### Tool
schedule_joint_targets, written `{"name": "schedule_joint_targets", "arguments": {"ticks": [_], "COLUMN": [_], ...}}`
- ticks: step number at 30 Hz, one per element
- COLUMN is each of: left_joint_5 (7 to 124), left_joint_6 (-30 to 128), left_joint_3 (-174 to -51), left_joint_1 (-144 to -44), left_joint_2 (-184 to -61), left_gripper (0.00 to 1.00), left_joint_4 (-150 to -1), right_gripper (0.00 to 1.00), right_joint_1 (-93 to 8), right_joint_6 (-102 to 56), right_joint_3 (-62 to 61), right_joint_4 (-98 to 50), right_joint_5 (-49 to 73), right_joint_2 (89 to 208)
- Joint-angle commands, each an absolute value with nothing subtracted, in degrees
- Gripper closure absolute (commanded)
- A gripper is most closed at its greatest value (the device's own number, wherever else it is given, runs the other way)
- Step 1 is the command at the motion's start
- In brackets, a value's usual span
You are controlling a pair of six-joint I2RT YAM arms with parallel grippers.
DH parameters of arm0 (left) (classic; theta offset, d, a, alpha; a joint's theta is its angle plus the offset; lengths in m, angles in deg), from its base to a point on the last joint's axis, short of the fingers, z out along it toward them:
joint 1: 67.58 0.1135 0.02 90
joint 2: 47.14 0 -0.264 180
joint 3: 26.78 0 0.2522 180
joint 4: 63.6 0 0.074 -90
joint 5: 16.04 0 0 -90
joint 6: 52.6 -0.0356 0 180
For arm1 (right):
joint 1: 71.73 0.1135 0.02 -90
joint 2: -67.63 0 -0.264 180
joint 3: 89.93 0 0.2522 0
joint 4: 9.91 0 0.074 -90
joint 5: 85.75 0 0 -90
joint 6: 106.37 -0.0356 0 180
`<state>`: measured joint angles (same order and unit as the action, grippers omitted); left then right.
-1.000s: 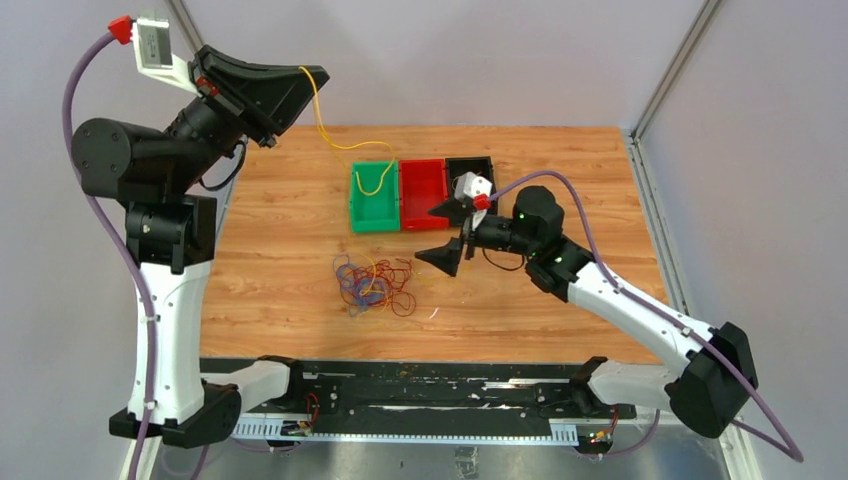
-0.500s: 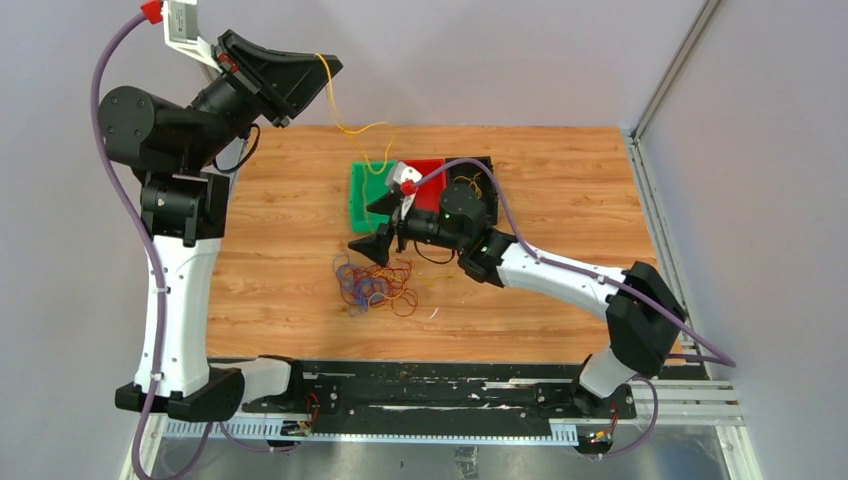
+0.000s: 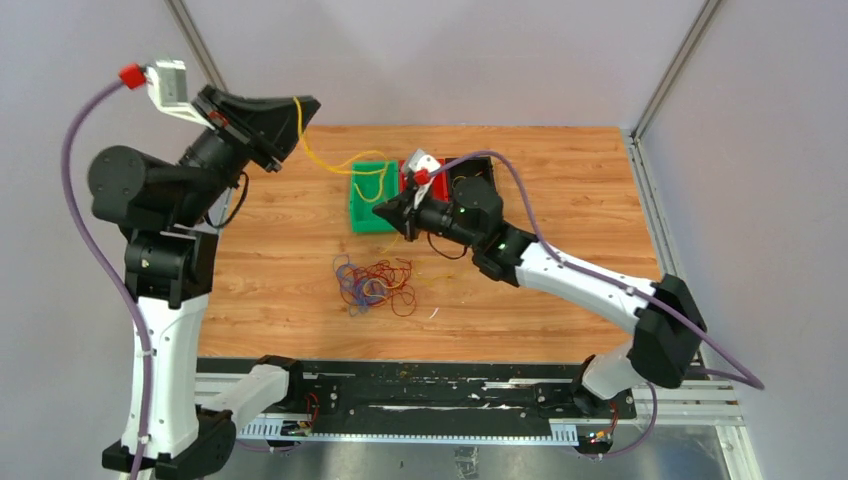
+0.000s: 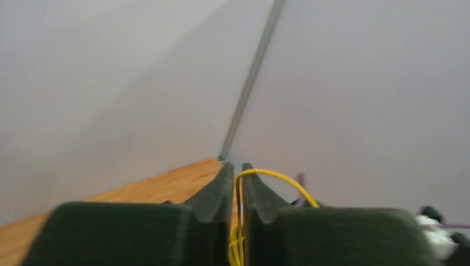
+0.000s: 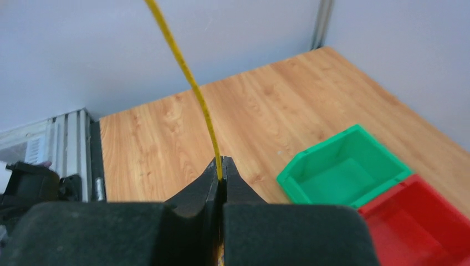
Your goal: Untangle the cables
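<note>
The yellow cable is hanging from my left gripper over the green bin (image 3: 371, 186), so my right gripper should raise the cable high and bring it above the black bin (image 3: 471, 171).
A loose tangle of red, blue and yellow cables (image 3: 372, 283) lies on the wooden table in front of the bins. One yellow cable (image 3: 312, 155) is pulled away from it. This cable runs from my raised left gripper (image 3: 308, 101) at the back left down to the green bin (image 3: 356, 203). In the left wrist view the left gripper (image 4: 237, 168) is shut on the yellow cable (image 4: 277, 177). My right gripper (image 3: 382, 208) hangs over the green bin. In its own view the right gripper (image 5: 220, 162) is shut on the same yellow cable (image 5: 183, 61), which rises up and to the left.
A red bin (image 5: 421, 221) adjoins the green bin (image 5: 343, 166). A black bin (image 3: 470, 168) stands right of them, partly covered by the right arm. Grey walls close the back and the right side. The purple hose (image 3: 520, 200) arcs over the right arm.
My right gripper moved left and back from beside the tangle to above the green bin and shut on the yellow cable. The left gripper dropped a little, still holding that cable.
</note>
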<state>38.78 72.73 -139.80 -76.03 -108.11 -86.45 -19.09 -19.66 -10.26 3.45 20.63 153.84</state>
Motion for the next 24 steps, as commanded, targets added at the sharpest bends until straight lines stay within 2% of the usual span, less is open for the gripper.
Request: {"name": "schedule_joint_targets", "arguments": {"ticks": [1, 3, 6, 7, 8, 12, 14, 24], "left_joint_5": [55.9, 60.0, 56.6, 53.7, 51.0, 39.8, 38.1, 32.2], "left_joint_6": [68.2, 69.7, 72.1, 72.4, 72.5, 75.2, 73.9, 42.2], "left_joint_3": [-121.9, -112.0, -99.5, -96.4, -93.9, -85.0, -83.7, -80.5], "left_joint_1": [-76.3, -76.3, -76.3, -76.3, -76.3, -76.7, -78.6, -95.5], "left_joint_2": [-101.7, -98.6, -97.2, -97.7, -98.6, -103.1, -104.8, -106.7], "left_gripper": [0.79, 0.58, 0.17, 0.06, 0.01, 0.0, 0.0, 0.0], "left_joint_4": [-92.4, -91.6, -88.7, -87.7, -87.0, -77.1, -74.8, -71.3], "right_gripper": [1.0, 1.0, 1.0, 1.0, 1.0, 1.0, 1.0, 1.0], "right_joint_1": [-24.1, -27.9, -33.0, -34.3, -35.4, -38.6, -39.1, -39.2], "right_joint_6": [-18.0, -20.5, -24.3, -24.9, -25.6, -28.7, -28.9, -31.6], "right_joint_3": [-4.3, -2.9, 1.3, 3.0, 4.9, 11.5, 14.3, 17.2], "right_joint_4": [-4.0, -4.3, -5.8, -6.4, -7.0, -7.9, -8.9, -13.8], "right_joint_5": [16.3, 18.5, 23.4, 24.4, 25.2, 29.4, 30.7, 35.6], "right_joint_2": [145.1, 143.4, 142.6, 142.6, 142.8, 144.2, 144.9, 145.6]}}
